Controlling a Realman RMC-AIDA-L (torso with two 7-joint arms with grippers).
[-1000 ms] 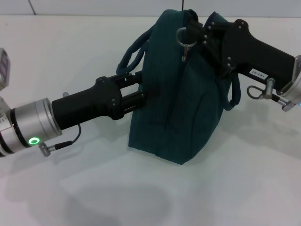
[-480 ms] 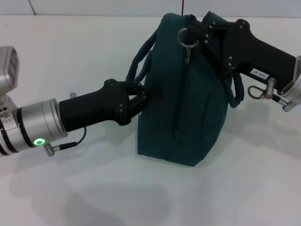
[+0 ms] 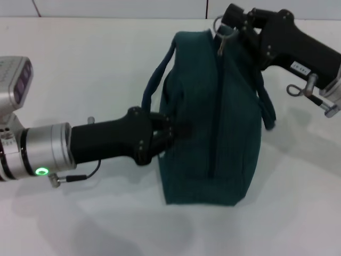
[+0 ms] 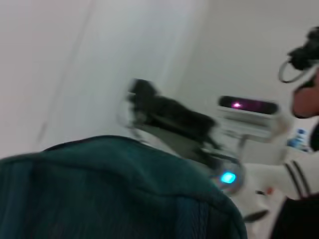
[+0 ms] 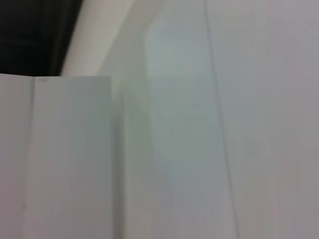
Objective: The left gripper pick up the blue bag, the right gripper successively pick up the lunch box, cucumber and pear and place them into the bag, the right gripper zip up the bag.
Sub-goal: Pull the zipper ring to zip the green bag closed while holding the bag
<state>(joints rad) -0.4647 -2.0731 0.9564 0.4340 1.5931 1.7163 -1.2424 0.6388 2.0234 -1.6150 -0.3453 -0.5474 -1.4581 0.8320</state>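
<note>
Next, my left gripper opens and goes up to the bag's far top edge, because it is low on the bag's side, away from the zipper pull.
The blue bag stands on the white table with its zipper line running down the side that faces me. My left gripper is at the bag's left side, fingers pinched on the fabric just below a loop handle. My right gripper is at the bag's far top corner, shut on the zipper pull, whose metal ring shows beside the fingertips. The left wrist view shows the bag's top with the right gripper beyond it. The lunch box, cucumber and pear are out of view.
The white table lies all around the bag. The bag's second loop handle hangs on its right side, under the right arm. The right wrist view shows pale surfaces and a dark area at the top left.
The bag has shifted right and stands more upright. My right gripper has moved slightly to the back and right with the zipper ring. My left gripper has followed the bag to the right.
</note>
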